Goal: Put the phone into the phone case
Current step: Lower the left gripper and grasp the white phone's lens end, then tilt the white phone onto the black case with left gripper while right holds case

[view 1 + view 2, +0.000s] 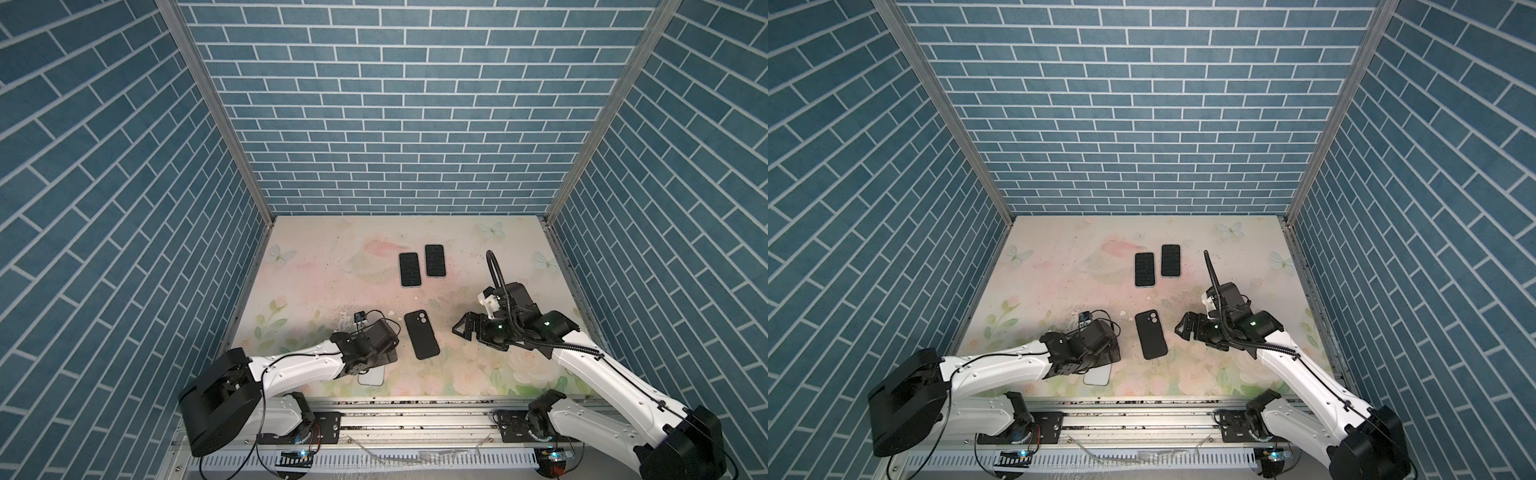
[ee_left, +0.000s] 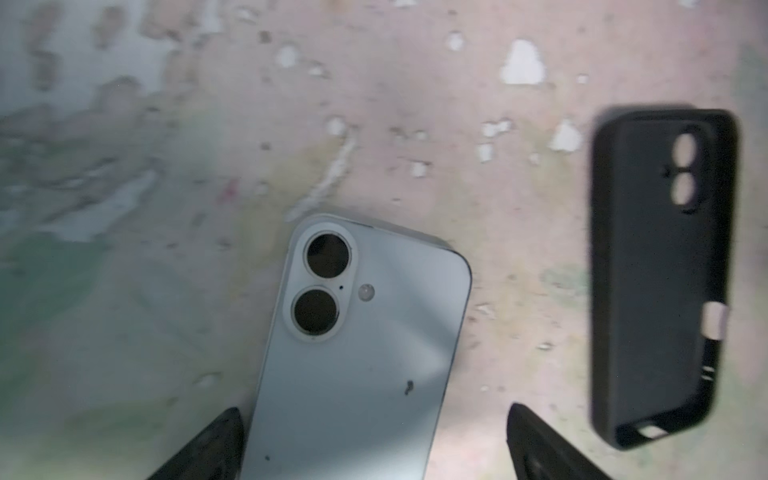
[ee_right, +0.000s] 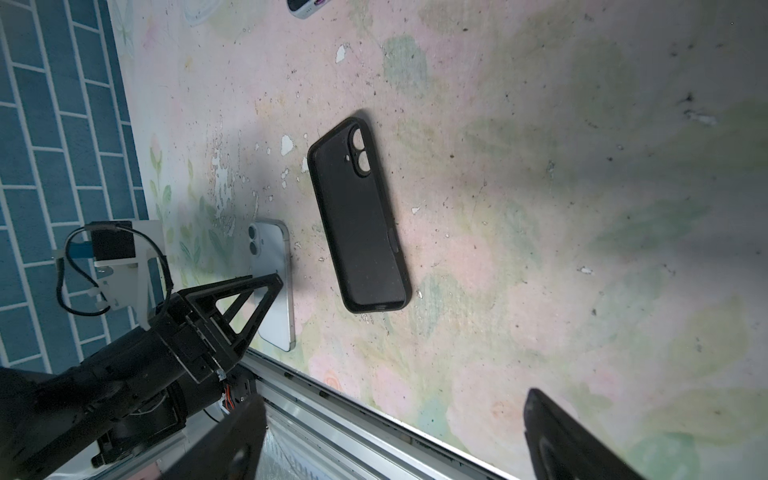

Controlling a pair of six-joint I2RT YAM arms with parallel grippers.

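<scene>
The phone point(image 1: 371, 376) is on the other side of the case from my right gripper. My left gripper should move the phone against the case point(image 1: 421, 334) so that my right gripper can take it.
The phone point(image 2: 357, 353) is pale blue-white and lies back up, camera lenses showing, near the table's front left point(image 1: 371, 377). My left gripper point(image 2: 374, 409) hovers just over it, open. One finger sits by the phone's long edge and the other stands well clear of it. In both top views that gripper point(image 1: 382, 359) hides most of the phone. The black phone case point(image 1: 422, 334) lies empty, inside up, just right of the phone point(image 3: 361, 220). My right gripper point(image 1: 462, 326) is open and empty, to the right of the case and apart from it.
Two more phones point(image 1: 410, 269) point(image 1: 435, 260) lie screen up side by side at the back middle of the floral table point(image 1: 316, 270). A metal rail point(image 1: 415, 409) runs along the table's front edge. Blue brick walls enclose the left, back and right.
</scene>
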